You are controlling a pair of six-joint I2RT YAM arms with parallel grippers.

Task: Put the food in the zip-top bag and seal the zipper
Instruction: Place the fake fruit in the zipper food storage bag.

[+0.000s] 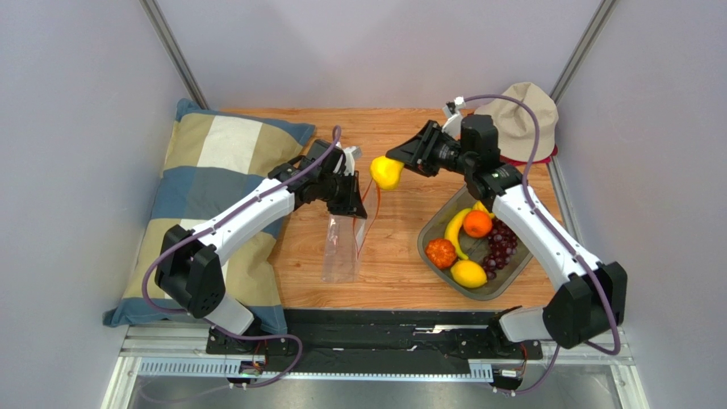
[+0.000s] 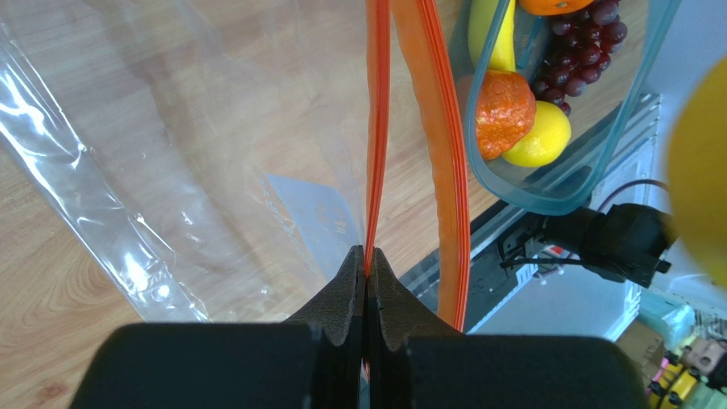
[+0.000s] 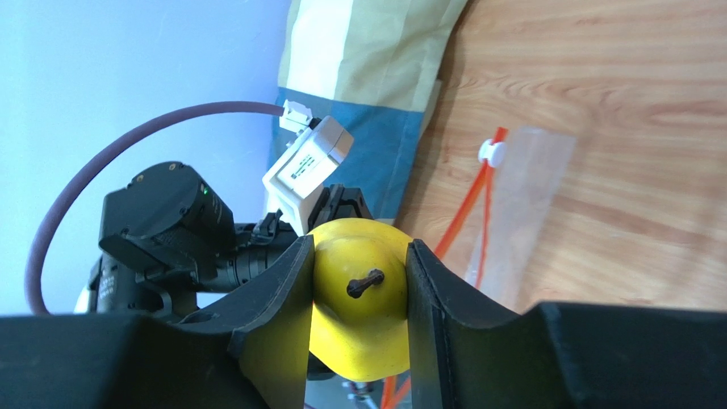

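Observation:
My right gripper should keep moving the yellow pear into the bag's opening [image 1: 370, 207] and let go there, as the zipper strips [image 1: 377, 204] are bowed apart beside the pear.
My left gripper [image 1: 357, 198] [image 2: 367, 260] is shut on one orange-red zipper [image 2: 376, 128] edge of the clear zip-top bag [image 1: 341, 247] and holds its mouth up and open; the other zipper strip [image 2: 444, 153] bows away. The bag's white slider [image 3: 489, 151] shows in the right wrist view. My right gripper [image 1: 394, 162] [image 3: 358, 277] is shut on the yellow pear [image 1: 386, 172] [image 3: 358, 298], held in the air just right of the bag's mouth. Banana [image 1: 456, 232], orange [image 1: 478, 223], pumpkin [image 1: 441, 253], lemon [image 1: 468, 273] and grapes [image 1: 502, 245] lie in the grey tray [image 1: 512, 274].
A plaid pillow [image 1: 213, 170] lies at the table's left. A beige cap [image 1: 525, 119] sits at the back right corner. Grey walls stand on both sides, and the black mounting rail [image 1: 384, 328] runs along the near edge.

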